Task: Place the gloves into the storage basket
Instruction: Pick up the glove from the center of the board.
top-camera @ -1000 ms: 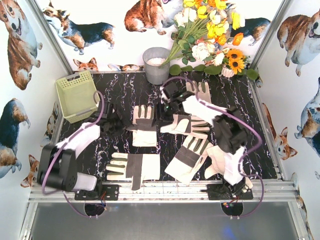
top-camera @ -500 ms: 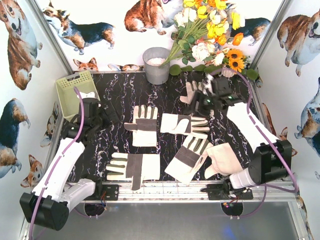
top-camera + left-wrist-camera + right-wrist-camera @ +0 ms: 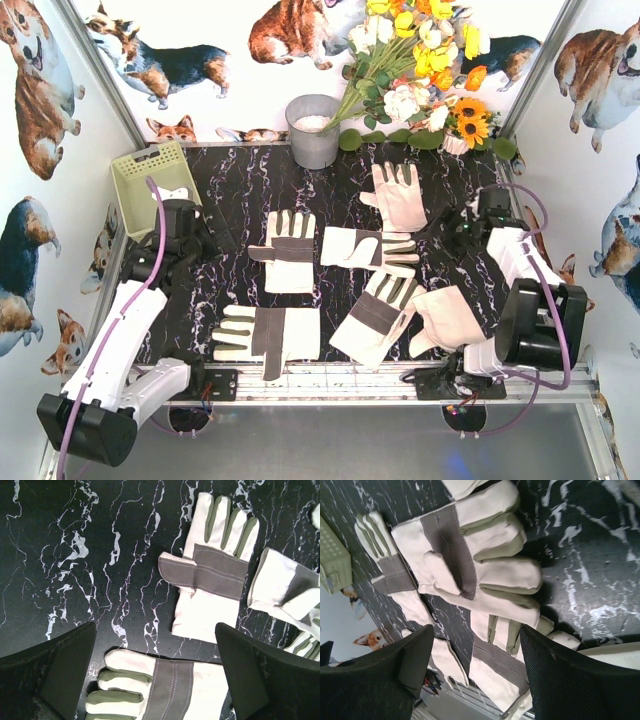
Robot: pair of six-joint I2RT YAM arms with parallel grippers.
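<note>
The robot's right gripper is open, and the middle patched glove's fingers (image 3: 398,257) point toward it across clear tabletop, so it should keep moving in until the gripper's fingers are on both sides of a finger (image 3: 406,248).
Several cream gloves lie spread on the black marbled table. Two patched ones sit mid-table (image 3: 285,250) (image 3: 370,247). A plain pinkish glove (image 3: 398,195) lies behind them. Two more patched gloves (image 3: 265,335) (image 3: 378,315) and a plain one (image 3: 450,318) are near the front. The yellow-green storage basket (image 3: 152,185) stands at the rear left. My left gripper (image 3: 208,232) hovers just right of the basket, open and empty (image 3: 155,625), above bare table (image 3: 165,690). My right gripper (image 3: 448,228) hangs open at the right side, empty (image 3: 477,630), facing a patched glove (image 3: 470,555).
A grey metal bucket (image 3: 312,130) stands at the back centre beside a spray of flowers (image 3: 420,70). Corgi-print walls close in both sides. An aluminium rail (image 3: 320,380) runs along the front edge by the arm bases.
My right arm swung from the rear middle out to the right edge, jaws widening, leaving the plain glove flat at the back. My left arm rose beside the basket.
</note>
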